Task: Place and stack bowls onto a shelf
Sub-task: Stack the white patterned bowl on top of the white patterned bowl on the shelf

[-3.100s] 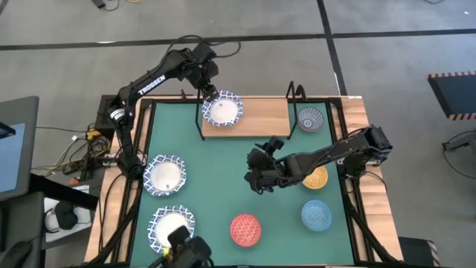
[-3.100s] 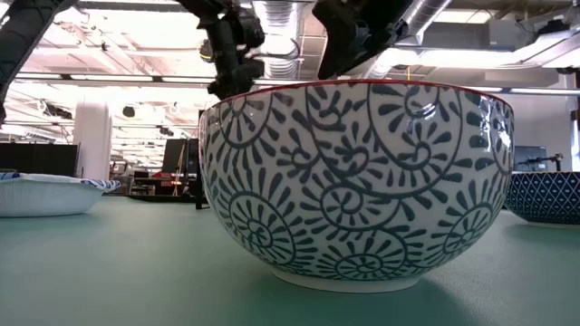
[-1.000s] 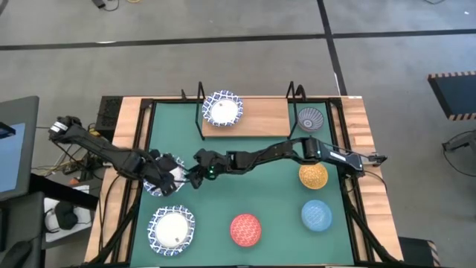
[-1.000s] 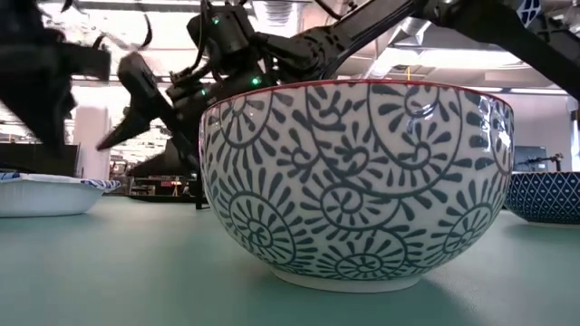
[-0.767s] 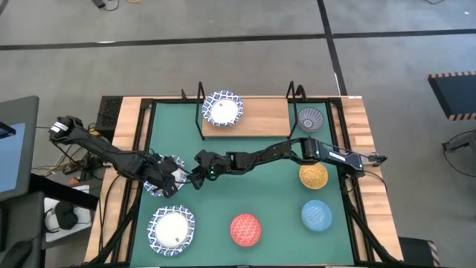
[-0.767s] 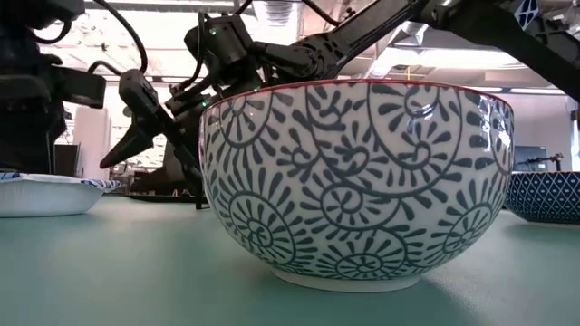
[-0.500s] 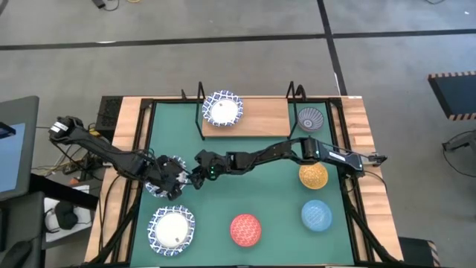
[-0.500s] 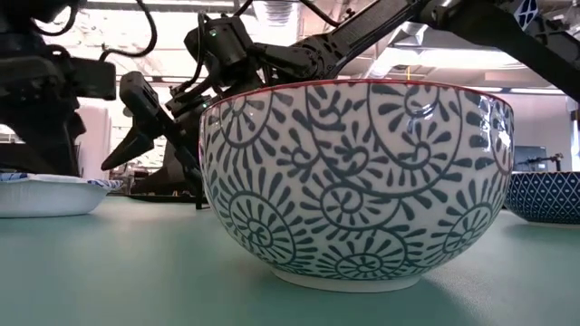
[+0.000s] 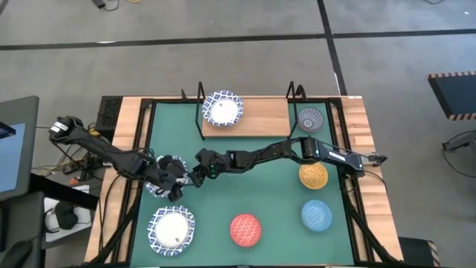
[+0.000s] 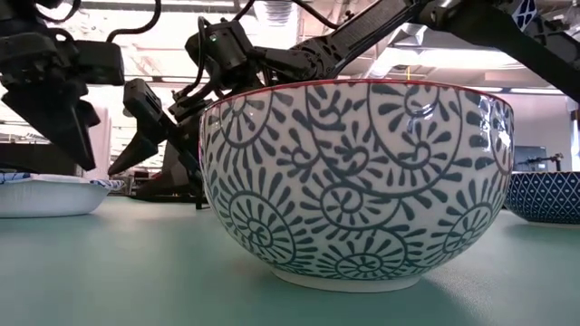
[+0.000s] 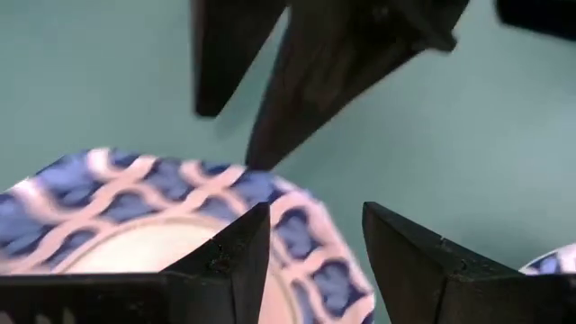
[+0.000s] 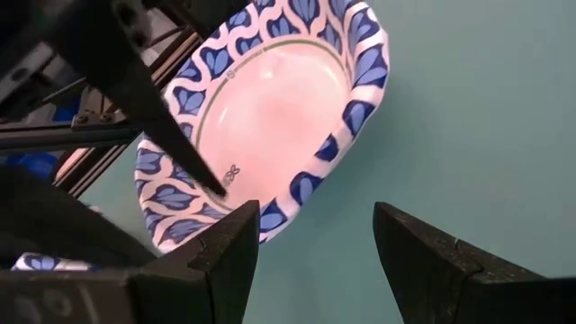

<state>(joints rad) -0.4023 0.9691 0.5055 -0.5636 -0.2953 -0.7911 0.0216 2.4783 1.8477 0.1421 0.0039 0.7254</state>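
My grippers are crowded together at the same rim of the white bowl [image 12: 310, 180]. Next, my left gripper should grip the rim only briefly and then move clear of the bowl, so that my right gripper can lift it alone and bring it toward the mat's middle [image 9: 234, 190].
A white bowl with a blue patterned rim [image 9: 158, 177] rests on the green mat at the left. My left gripper [image 9: 177, 186] is open over its right rim [image 11: 301, 220], with one finger [image 11: 236, 256] over the inside and one [image 11: 409, 261] outside. My right gripper [image 9: 195, 177] is open and empty just right of that bowl [image 12: 270, 108], pointing at it. Another white bowl [image 9: 223, 110] sits on the wooden shelf [image 9: 264, 117]. A third white bowl [image 9: 171, 229] rests on the mat near the front left. My left gripper comes at the bowl's right rim [image 11: 301, 220] slanting down from the table's left, with the rim between its open fingers. I cannot tell whether either finger touches the rim. The bowl rests on the mat.
A grey-blue bowl [image 9: 310, 117] sits right of the shelf. Yellow-orange [image 9: 314, 176], light blue [image 9: 316, 214] and red [image 9: 245, 229] bowls sit on the mat at the right and front. The red bowl fills the low view [image 10: 358, 181]. Black frame rails edge the mat.
My left gripper has shifted only slightly over the right rim of the white bowl at the left, close to my right gripper. The bowl stays in place on the mat.
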